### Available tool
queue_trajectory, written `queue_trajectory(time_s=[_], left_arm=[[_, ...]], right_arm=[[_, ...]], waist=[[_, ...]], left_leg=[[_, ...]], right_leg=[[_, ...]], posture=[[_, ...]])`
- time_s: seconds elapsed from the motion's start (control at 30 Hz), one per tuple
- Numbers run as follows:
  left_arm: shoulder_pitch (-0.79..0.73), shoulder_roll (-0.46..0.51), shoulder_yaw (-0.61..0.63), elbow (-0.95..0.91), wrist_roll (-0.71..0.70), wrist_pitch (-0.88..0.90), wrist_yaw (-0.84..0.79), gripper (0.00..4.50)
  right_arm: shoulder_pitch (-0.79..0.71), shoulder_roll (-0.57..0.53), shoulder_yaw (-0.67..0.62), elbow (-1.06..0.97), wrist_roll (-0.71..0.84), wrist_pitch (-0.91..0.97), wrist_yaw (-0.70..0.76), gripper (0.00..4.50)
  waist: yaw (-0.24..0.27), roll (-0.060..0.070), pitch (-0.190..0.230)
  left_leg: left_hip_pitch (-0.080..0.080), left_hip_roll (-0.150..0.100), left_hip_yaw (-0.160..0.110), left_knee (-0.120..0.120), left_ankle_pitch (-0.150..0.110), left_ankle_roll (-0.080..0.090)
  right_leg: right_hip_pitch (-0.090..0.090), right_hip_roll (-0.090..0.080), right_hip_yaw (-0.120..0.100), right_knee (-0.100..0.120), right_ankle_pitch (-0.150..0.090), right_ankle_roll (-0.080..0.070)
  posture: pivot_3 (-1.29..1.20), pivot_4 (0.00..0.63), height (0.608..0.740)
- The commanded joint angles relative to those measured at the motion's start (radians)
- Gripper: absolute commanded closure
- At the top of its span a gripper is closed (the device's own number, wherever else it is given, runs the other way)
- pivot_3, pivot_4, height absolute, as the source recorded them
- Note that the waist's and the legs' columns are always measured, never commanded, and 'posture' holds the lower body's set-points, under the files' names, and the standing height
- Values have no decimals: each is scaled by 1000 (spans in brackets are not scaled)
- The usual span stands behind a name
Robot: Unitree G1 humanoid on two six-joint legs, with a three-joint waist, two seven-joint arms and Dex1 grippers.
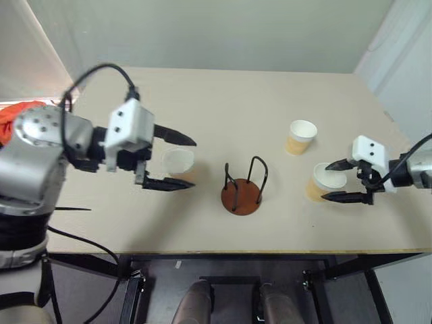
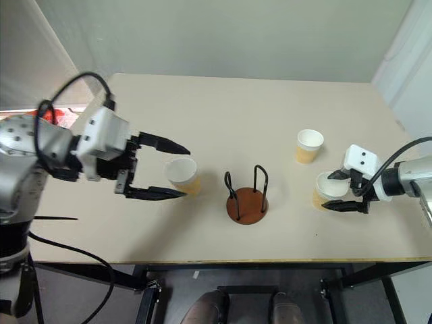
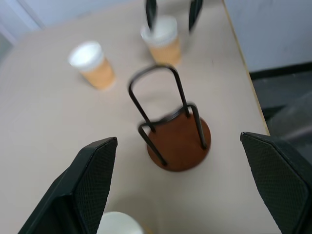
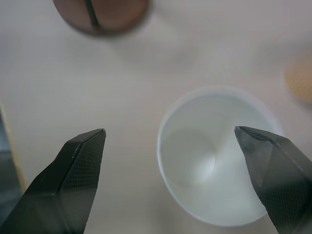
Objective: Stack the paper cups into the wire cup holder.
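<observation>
The paper cup (image 1: 178, 165) under my left gripper will go down deep into another one when I lower it, because the paper cups taper (image 1: 300, 138) toward their base.
Three paper cups stand upright on the table. One cup (image 1: 177, 162) is at the left, and my left gripper (image 1: 193, 163) hangs open well above it, with the cup's rim (image 3: 119, 223) far below the spread fingers. The wire cup holder (image 1: 241, 196), a reddish-brown disc with black wire loops, stands empty in the middle near the front edge. A second cup (image 1: 302, 136) sits at the back right. The third cup (image 4: 217, 156) is at the right, and my right gripper (image 1: 326, 182) is open with a finger on either side of its rim, not closed on it.
The beige table (image 1: 216, 101) ends close in front of the holder and just past my right gripper. A pale wall stands along the right side. A red-orange cloth (image 1: 17, 115) lies off the table's left edge, behind my left arm.
</observation>
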Motion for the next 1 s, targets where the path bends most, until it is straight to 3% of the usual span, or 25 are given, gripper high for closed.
queue_trajectory(time_s=[0.03, 0.43, 0.67, 0.8, 1.0], left_arm=[[29, 21, 81, -30, -79, 27, 6, 0], [65, 35, 134, -47, -188, 66, 56, 0], [25, -8, 95, -44, -236, 65, 87, 0], [15, -28, 54, -30, -200, 40, 94, 0], [47, 41, 60, 17, -144, 12, 59, 0]], right_arm=[[-22, 9, 11, 11, -40, -30, -8, 567], [-86, 54, 28, 29, -72, -39, 22, 4473], [-267, 45, -56, -78, 107, 31, 154, 4473], [-465, 142, -46, -133, 228, 91, 187, 4473], [-537, 288, 69, -113, 192, 63, 179, 4473]], waist=[[0, 0, 0], [-1, 0, 0], [-4, 1, 0], [-11, 1, 1], [-18, -1, 0]], left_leg=[[1, 0, 0, -1, 0, 0], [2, 2, 0, -6, 0, -2], [2, 2, 0, -7, -1, -4], [2, 2, 0, -8, 0, -5], [3, 8, 0, -8, 1, -6]], right_leg=[[0, 0, 0, 0, 0, 0], [-1, 0, -2, 0, 0, -3], [-3, 0, -2, 1, -1, -5], [-4, 1, -2, 1, -3, -9], [-5, 5, -4, 2, -4, -14]], posture=[[0, 150, 740], [0, 150, 740], [0, 150, 740], [0, 150, 740], [0, 150, 740]])
